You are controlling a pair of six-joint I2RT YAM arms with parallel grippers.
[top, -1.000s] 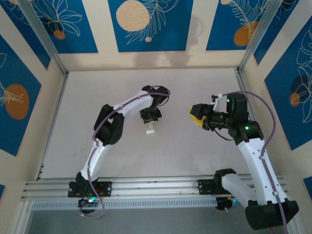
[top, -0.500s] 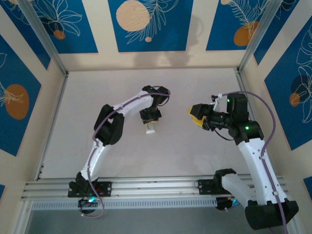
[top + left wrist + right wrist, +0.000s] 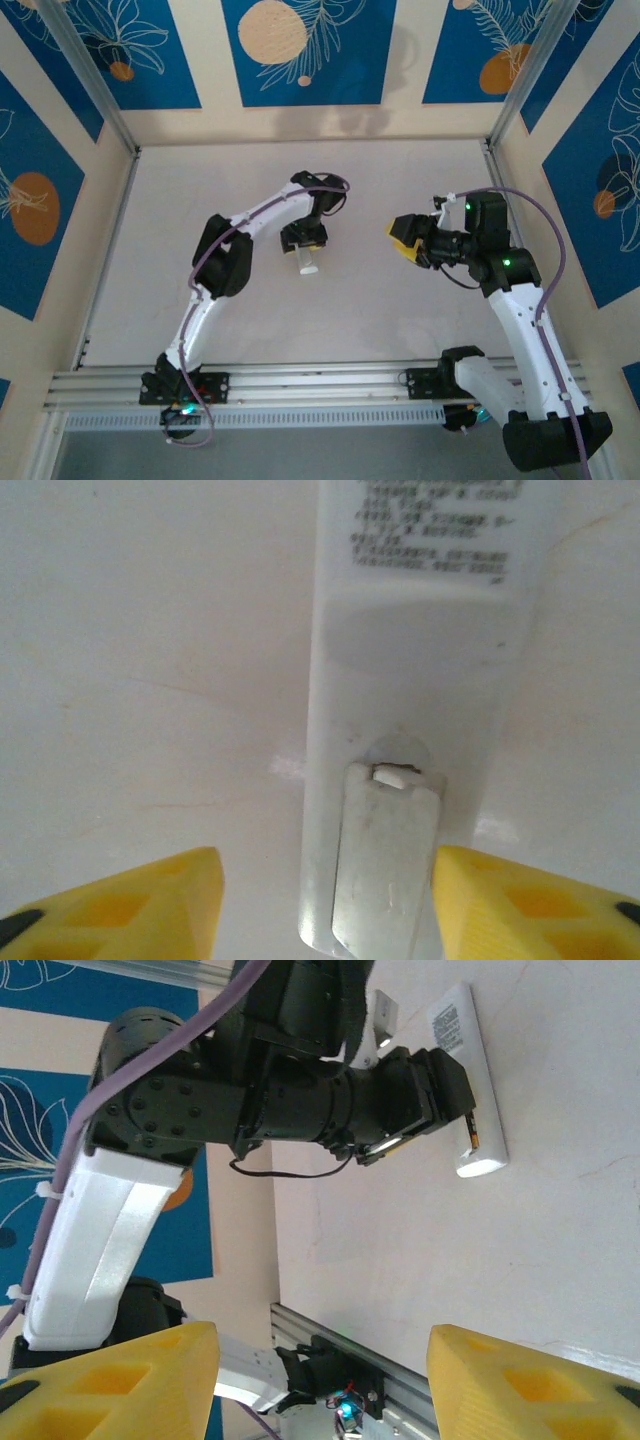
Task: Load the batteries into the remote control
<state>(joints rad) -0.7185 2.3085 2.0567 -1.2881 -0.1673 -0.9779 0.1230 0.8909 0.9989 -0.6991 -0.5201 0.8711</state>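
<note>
The battery cover [image 3: 388,855] is crooked on the remote control. So my left gripper should move back and my right gripper should nudge the cover's open edge [image 3: 472,1132] straight.
The remote control [image 3: 420,650] lies on the table with its back up, a printed label at its far end and the battery cover [image 3: 385,870] askew at the near end. My left gripper [image 3: 325,895] is open astride that near end, with a clear gap on the left and the right finger close to the remote's edge. From above, the left gripper [image 3: 304,242] stands over the remote control [image 3: 309,263]. A battery is showing. My right gripper [image 3: 402,240] hovers open and empty to the right. The right gripper [image 3: 325,1380] looks toward the remote control [image 3: 480,1080].
The left arm [image 3: 300,1090] reaches across the middle of the table. A metal rail [image 3: 320,385] runs along the near edge. Patterned walls [image 3: 300,50] close in the back and both sides.
The left gripper's jaws have opened and let go of the remote's end. The remote lies where it was. The right arm has not moved.
</note>
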